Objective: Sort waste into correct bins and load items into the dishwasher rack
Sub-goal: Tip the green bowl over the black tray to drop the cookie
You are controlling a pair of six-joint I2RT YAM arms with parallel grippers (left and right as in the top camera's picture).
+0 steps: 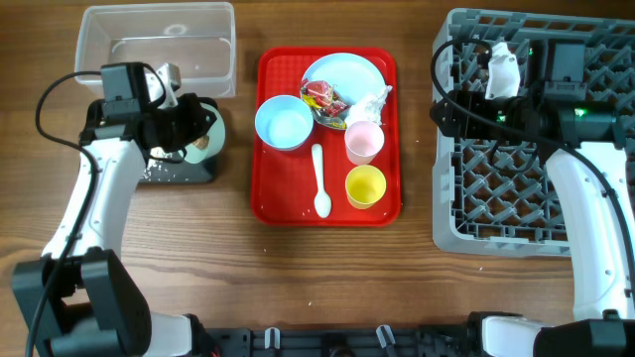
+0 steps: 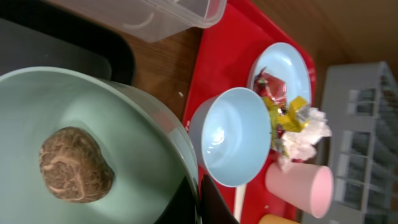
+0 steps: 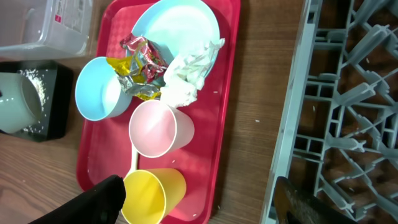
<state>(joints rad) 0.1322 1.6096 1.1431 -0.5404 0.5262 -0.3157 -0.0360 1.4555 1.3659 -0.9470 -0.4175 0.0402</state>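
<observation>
The brown food piece (image 2: pixel 76 165) is inside the tilted light-green bowl, so next my left gripper tips the food piece out onto the black tray (image 1: pixel 171 173) before it puts the bowl down.
My left gripper (image 1: pixel 194 129) (image 2: pixel 200 200) is shut on the rim of a light-green bowl (image 1: pixel 201 146) (image 2: pixel 93 124) and holds it tilted over the black tray (image 1: pixel 181 174). A round brown food piece (image 2: pixel 74 165) lies inside this bowl. White rice grains (image 1: pixel 157 175) lie on the black tray. On the red serving tray (image 1: pixel 273 203) are a light-blue plate (image 1: pixel 347 69), red and yellow wrappers (image 1: pixel 325 99), a white tissue (image 1: pixel 374 99), a second bowl (image 1: pixel 283 122), a pink cup (image 1: pixel 363 141), a yellow cup (image 1: pixel 365 185) and a white spoon (image 1: pixel 319 180). My right gripper (image 1: pixel 446 109) (image 3: pixel 199 208) is open and empty above the left edge of the grey rack (image 1: pixel 496 213).
The clear tub (image 1: pixel 159 45) stands behind the black tray at the far left, with nothing showing in it. The rack fills the right side, and its left wall (image 3: pixel 292 124) is close to my right fingers. Bare wood lies along the front.
</observation>
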